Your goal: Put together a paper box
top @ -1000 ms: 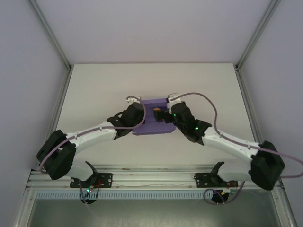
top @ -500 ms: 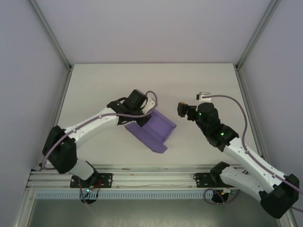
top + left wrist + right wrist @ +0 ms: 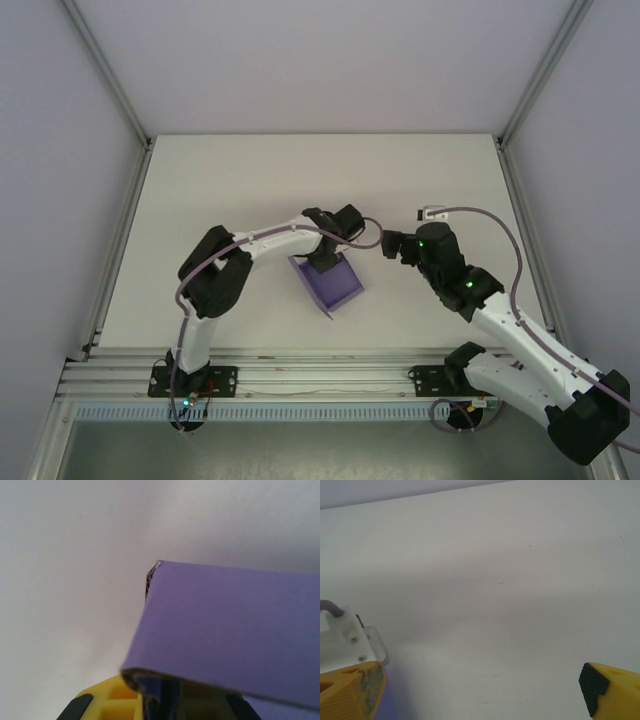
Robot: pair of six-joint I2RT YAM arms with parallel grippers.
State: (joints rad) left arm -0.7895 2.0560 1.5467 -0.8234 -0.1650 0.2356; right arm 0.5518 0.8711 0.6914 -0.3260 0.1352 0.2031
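Observation:
The paper box lies crooked with its lid (image 3: 310,290) along one side, so my grippers should turn the lid to the back before taking the lid's ends (image 3: 329,314).
The paper box (image 3: 333,284) is a partly folded lavender card piece near the middle of the table, tilted, with one corner toward the front. My left gripper (image 3: 326,258) is shut on its upper edge. In the left wrist view the card (image 3: 230,625) spreads over the right half, and my left gripper (image 3: 160,702) pinches a fold of it between yellow fingers (image 3: 107,700). My right gripper (image 3: 389,244) hangs open just right of the box, apart from it. In the right wrist view its gripper (image 3: 480,692) has wide-set fingers (image 3: 607,687) with bare table between them.
The white table (image 3: 220,190) is enclosed by pale walls and metal frame posts (image 3: 110,70). The left arm's white wrist mount (image 3: 350,640) and a sliver of purple card (image 3: 388,705) sit at the left edge of the right wrist view.
The right gripper has let go of the box and drawn back to the right. The left arm has swung the box rightward and turned it, folding its elbow in.

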